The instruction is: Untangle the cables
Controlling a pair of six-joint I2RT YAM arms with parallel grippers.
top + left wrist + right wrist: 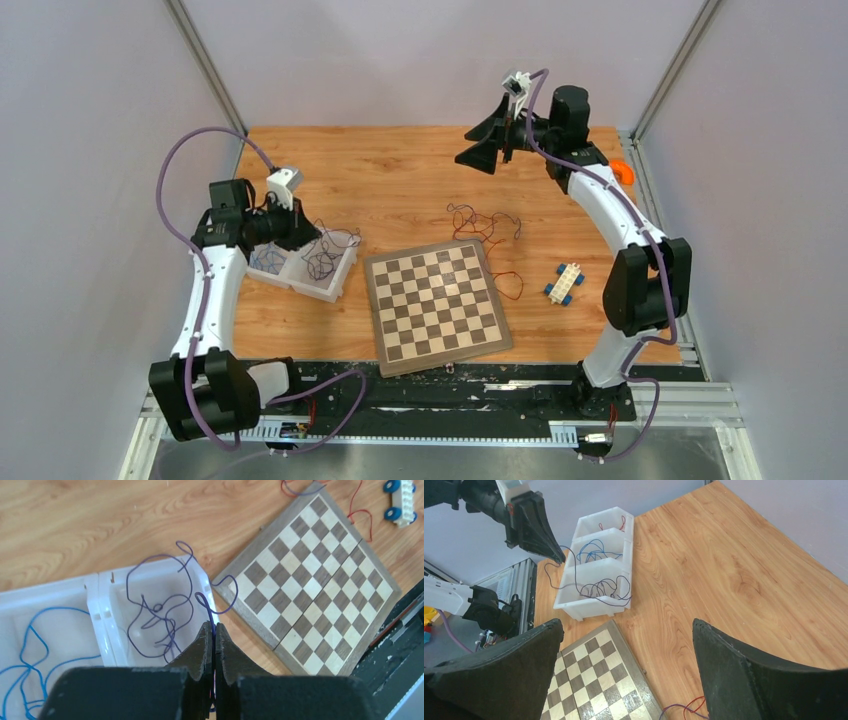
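The dark purple cable loops over the tray's rim (211,583), so my left gripper should go back over the compartment (323,268) beside the chessboard and let the cable down inside before it opens.
A white three-compartment tray (335,290) sits left of the chessboard. My left gripper (318,235) is shut on a dark purple cable; the wrist view shows the wire pinched between the closed tips (214,627). It loops over the tray's rim and the rest lies coiled in the tray (158,608). Blue cable (50,609) fills the middle compartment, and red wire (611,525) lies in the far one. A tangle of red and purple cables (480,225) lies at the board's far right corner. My right gripper (490,140) is wide open and empty, raised high at the back.
The chessboard (435,305) lies at centre front. A white-and-blue toy brick car (565,283) sits to its right. An orange object (625,170) is at the back right edge. Grey walls close three sides.
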